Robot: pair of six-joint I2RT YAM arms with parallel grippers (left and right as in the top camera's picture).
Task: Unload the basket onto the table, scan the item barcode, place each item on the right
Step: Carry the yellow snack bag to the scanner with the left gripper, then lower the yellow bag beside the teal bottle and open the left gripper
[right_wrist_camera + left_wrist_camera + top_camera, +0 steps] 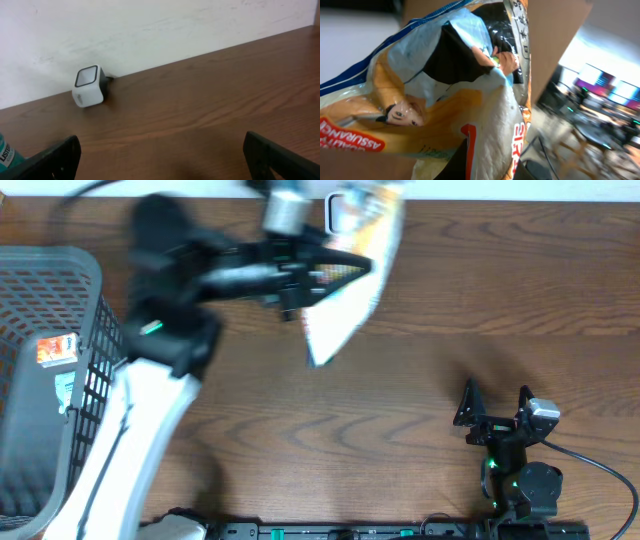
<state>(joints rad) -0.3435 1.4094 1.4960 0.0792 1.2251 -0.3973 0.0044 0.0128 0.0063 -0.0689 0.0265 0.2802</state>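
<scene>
My left gripper should keep lowering the snack bag (pixel 348 315) onto the wood before the scanner (pixel 396 355), because that spot is clear, until the bag lies flat, and then let go.
My left gripper (pixel 318 275) is shut on a crinkled snack bag (pixel 355 260), orange, white and pale blue, and holds it in the air at the table's far edge. The bag hangs beside the small white scanner (pixel 338 212) by the wall. In the left wrist view the bag (pixel 445 100) fills the left and middle, its white seam pinched between the dark fingers (pixel 457 167); no barcode shows. My right gripper (pixel 495 408) rests near the front right, open and holding nothing. Its view shows the scanner (pixel 89 86) far off, beyond the gripper (pixel 165 155).
A grey mesh basket (pixel 60 265) stands at the left edge with a packet bearing an orange label (pixel 57 350) inside. A teal object (pixel 5 152) peeks in at the left edge of the right wrist view. Bare wood lies between the arms.
</scene>
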